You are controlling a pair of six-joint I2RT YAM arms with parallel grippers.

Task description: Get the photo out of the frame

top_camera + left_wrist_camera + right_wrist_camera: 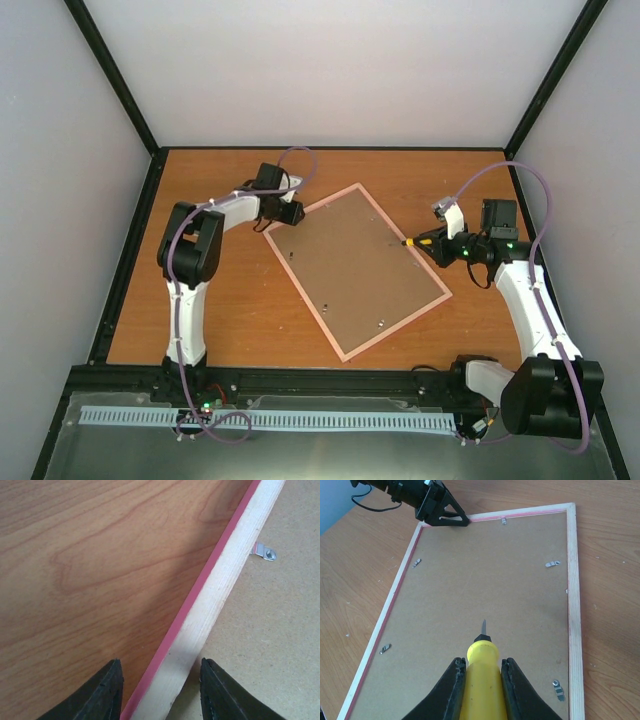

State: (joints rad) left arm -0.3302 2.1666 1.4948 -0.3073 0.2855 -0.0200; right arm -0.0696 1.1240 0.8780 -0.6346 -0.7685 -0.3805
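The frame (355, 268) is crooked to the table's edge. My left gripper should straighten it and pinch the frame's short side (326, 201) before the screwdriver works the clip.
The frame (296, 216) lies face down in mid-table, its pale wood back edged in pink, with the brown backing board (355, 265) in it. The photo is hidden under the board. My left gripper (291, 213) is at the frame's far left corner, its open jaws astride the frame's rail (210, 610). My right gripper (437, 248) is shut on a yellow-handled screwdriver (481, 685), its tip above the board (485, 580) near the frame's right long edge (574, 605).
Small metal turn clips hold the board: one by the left gripper (264, 552), others along the rails (552, 564) (559, 689) (385, 649). The wooden table (230, 300) is walled by a black-framed enclosure.
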